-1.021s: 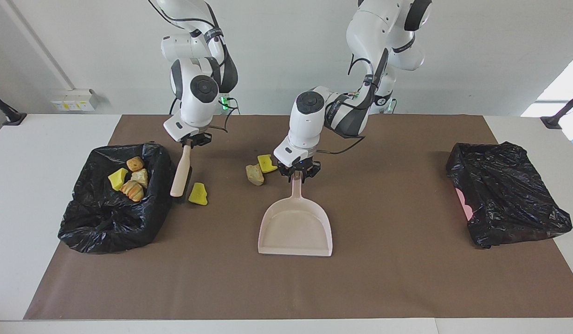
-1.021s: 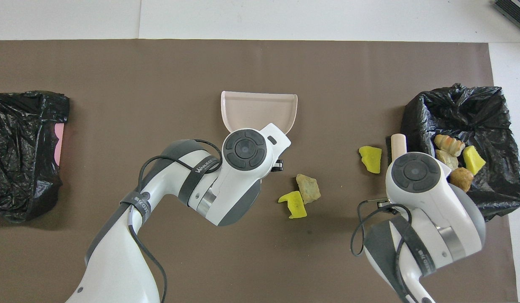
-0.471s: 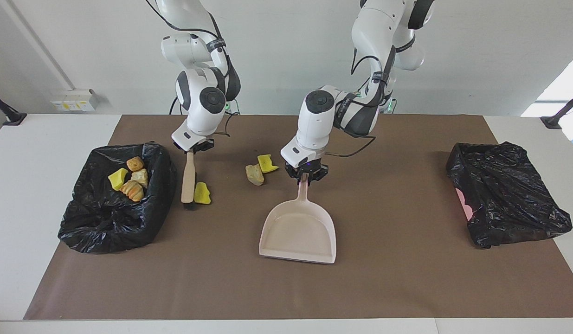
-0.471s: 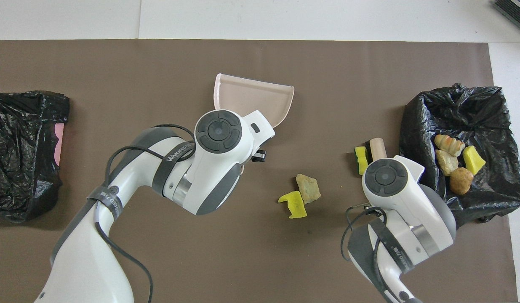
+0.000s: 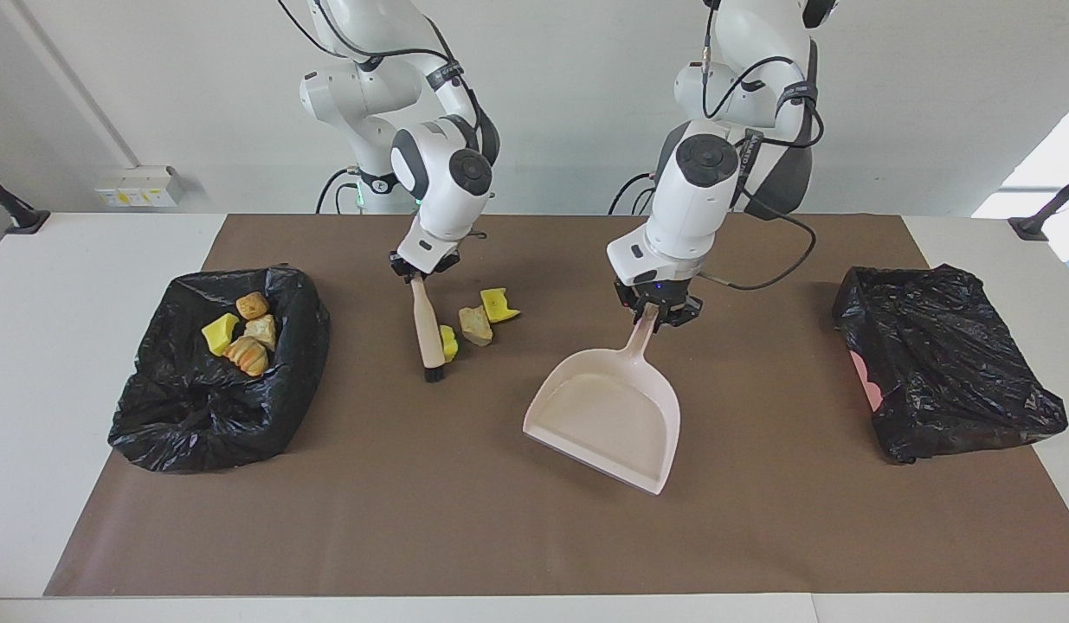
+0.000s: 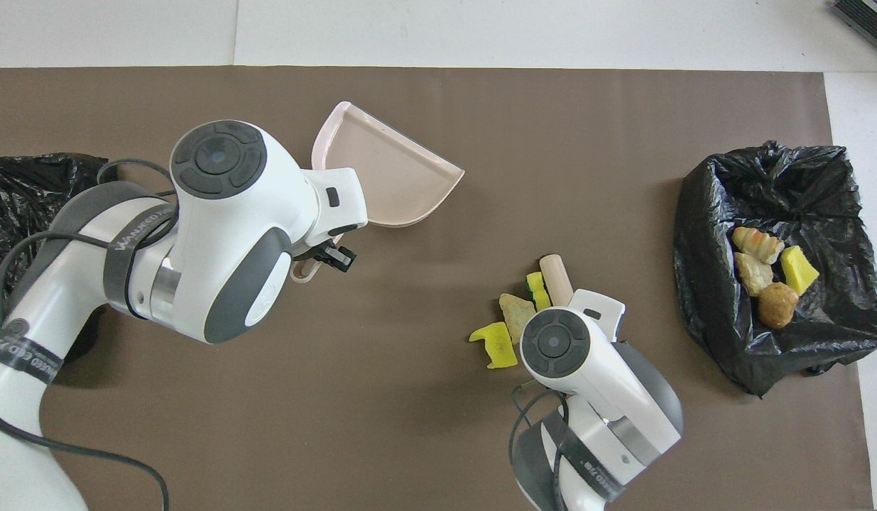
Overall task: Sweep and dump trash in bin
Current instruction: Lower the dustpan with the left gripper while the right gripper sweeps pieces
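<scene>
Next, I turn the dustpan with my left gripper and lower it beside the trash before my right gripper sweeps toward the dustpan, because the dustpan's opening [image 5: 593, 460] faces away from the trash.
My right gripper [image 5: 417, 275] is shut on the wooden handle of a brush [image 5: 428, 333], whose bristles rest on the brown mat. Against the brush lies a green-edged yellow sponge piece [image 5: 448, 343], touching a tan lump [image 5: 476, 324]; a second yellow sponge piece [image 5: 499, 305] lies just nearer the robots. These three pieces of trash [image 6: 513, 309] sit beside the brush handle [image 6: 555, 278]. My left gripper [image 5: 657, 313] is shut on the handle of the pale pink dustpan [image 5: 608, 415], which hangs tilted over the mat's middle. The black-bagged bin [image 5: 218, 372] at the right arm's end holds several pieces.
A second black bag [image 5: 945, 359] with a bit of pink showing lies at the left arm's end of the table. The brown mat [image 5: 413, 519] covers most of the white table. In the overhead view my left wrist covers part of the dustpan [image 6: 381, 170].
The right arm swept the green-edged sponge with the brush from beside the bin to the other two pieces. The left arm carried the dustpan toward its own end and turned it.
</scene>
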Controlling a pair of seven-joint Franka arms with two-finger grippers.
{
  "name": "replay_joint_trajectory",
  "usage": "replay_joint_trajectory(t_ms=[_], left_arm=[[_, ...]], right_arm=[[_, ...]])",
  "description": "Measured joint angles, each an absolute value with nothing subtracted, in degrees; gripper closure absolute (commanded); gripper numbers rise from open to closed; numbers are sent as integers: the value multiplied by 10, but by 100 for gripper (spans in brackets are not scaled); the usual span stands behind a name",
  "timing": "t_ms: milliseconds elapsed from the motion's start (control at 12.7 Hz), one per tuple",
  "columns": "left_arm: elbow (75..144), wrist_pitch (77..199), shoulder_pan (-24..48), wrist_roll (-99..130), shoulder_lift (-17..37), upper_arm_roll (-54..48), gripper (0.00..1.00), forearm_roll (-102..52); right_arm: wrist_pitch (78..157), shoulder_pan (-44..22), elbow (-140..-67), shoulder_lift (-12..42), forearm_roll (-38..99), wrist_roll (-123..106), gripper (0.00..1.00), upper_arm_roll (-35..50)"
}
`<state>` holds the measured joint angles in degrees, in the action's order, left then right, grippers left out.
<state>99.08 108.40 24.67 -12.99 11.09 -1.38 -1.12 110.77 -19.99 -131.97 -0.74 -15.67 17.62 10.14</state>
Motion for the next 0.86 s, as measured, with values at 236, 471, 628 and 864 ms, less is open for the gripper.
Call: replay_joint_trajectory(t_ms=[236,471,628,864], left_arm=[[1016,1025,195,-341,69,-13,100,-11],[1049,1002,163,-490,41,-13,100,-11],[1085,1007,161,-545,24,-14,100,-11],[1174,1064,163,-613,-20,-20,100,-11]], right_arm=[[1107,-204,-1318,-8,-143,176,100,99],[1075,-181,-1312,-18,-138,196,100,96],[1054,-188,-1319,-33,-115,251,100,96],[1072,-213,-1367,-65,-61,286,100,100]])
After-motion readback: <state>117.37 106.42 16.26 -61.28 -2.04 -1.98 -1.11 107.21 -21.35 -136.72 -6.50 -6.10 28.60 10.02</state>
